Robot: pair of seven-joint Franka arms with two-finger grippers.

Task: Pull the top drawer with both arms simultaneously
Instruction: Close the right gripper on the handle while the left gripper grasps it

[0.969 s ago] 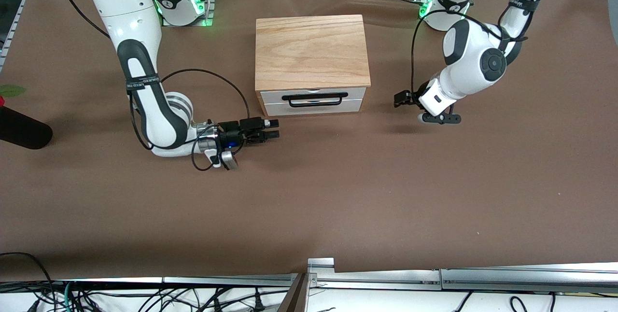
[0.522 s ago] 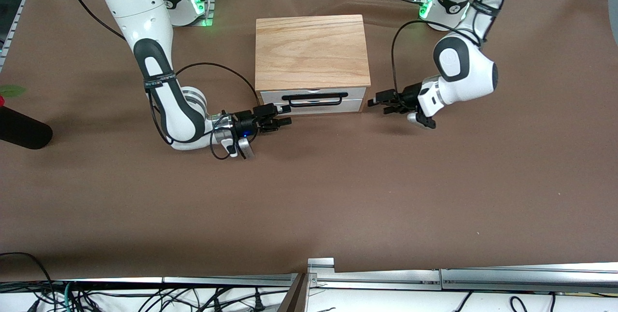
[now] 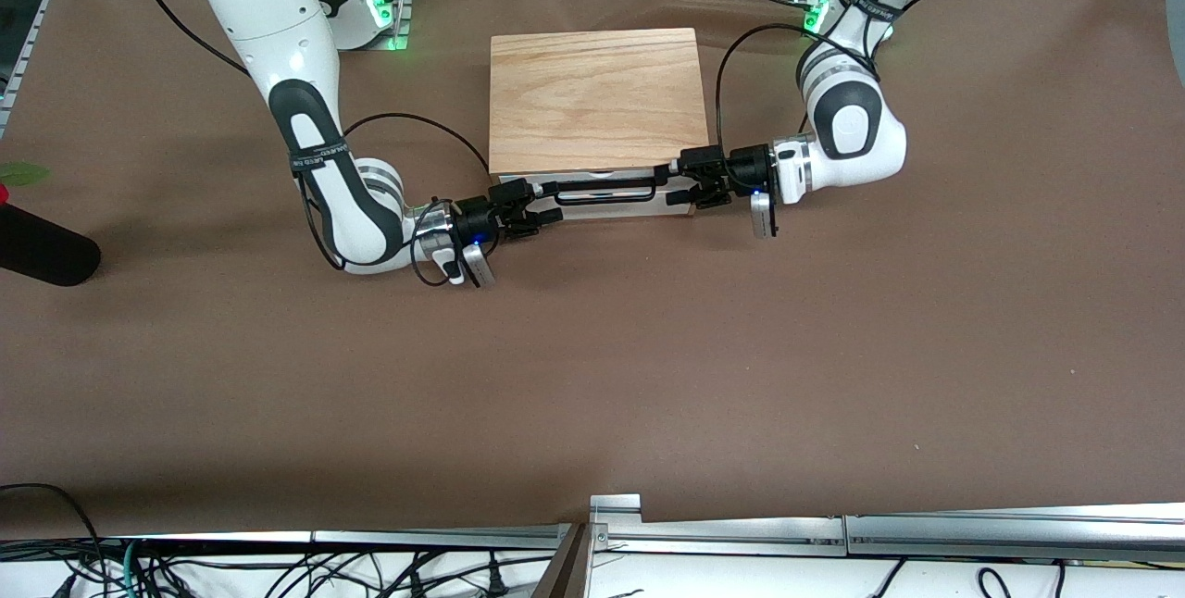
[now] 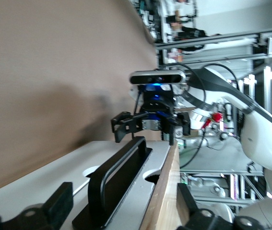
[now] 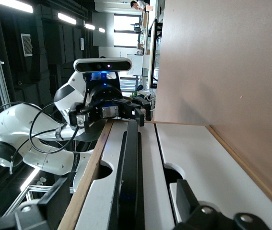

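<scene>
I expect the top drawer (image 5: 151, 172) to slide straight out alone when I pull, because a dark gap (image 5: 164, 163) separates it from the panel below it.
The top drawer (image 3: 611, 190) is shut in the light-wood box (image 3: 597, 98). Its white front panel carries a wide black wire handle (image 3: 606, 202). My right gripper (image 3: 546, 205) is open, with its fingers on either side of the handle's end toward the right arm. My left gripper (image 3: 668, 188) is open in the same way at the handle's other end. In the left wrist view the handle (image 4: 121, 177) runs out from between my open left gripper (image 4: 121, 206) toward the right gripper (image 4: 147, 125). In the right wrist view the handle (image 5: 131, 167) runs out from between my open right gripper (image 5: 126, 201) toward the left gripper (image 5: 109, 112).
A second white front panel (image 3: 639, 208) sits under the top drawer. A black cylinder (image 3: 42, 251) lies at the right arm's end of the table. A metal rail (image 3: 833, 529) runs along the table edge nearest the front camera. Brown cloth covers the table (image 3: 648, 376).
Both arms have swung in from the sides toward the drawer front. Each gripper has moved from open table beside the box to straddling one end of the handle.
</scene>
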